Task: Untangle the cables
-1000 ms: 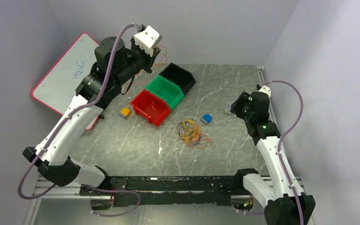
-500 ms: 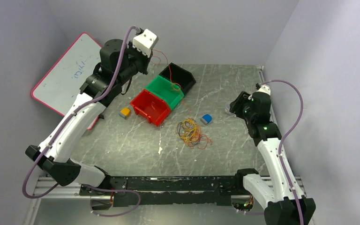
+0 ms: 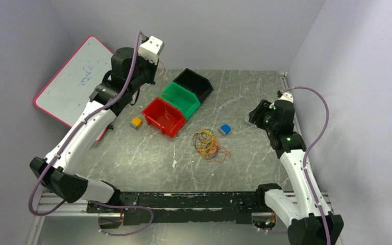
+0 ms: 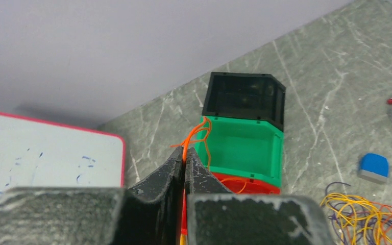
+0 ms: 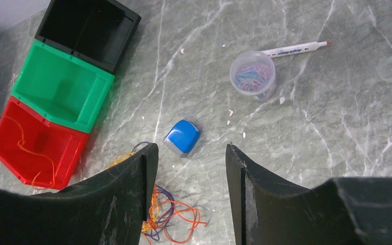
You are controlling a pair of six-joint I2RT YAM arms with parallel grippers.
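The orange cable dangles from my left gripper, and only its lower loop is in the red bin, so next my left gripper returns and lowers it inside.
A clump of orange, yellow and purple cables lies on the table in front of the bins; it also shows in the right wrist view and the left wrist view. My left gripper is raised behind the bins and is shut on a thin orange cable. That cable hangs down, and its lower loop swings in the air over the red bin. My right gripper is open and empty, high above the table to the right of the clump.
A green bin and a black bin stand in a row behind the red one. A blue block, a yellow block, a cup of paper clips, a marker and a whiteboard are around.
My left gripper has swung left with the orange cable. The cable's hanging end went from over the green bin to the red bin. The right arm has barely moved.
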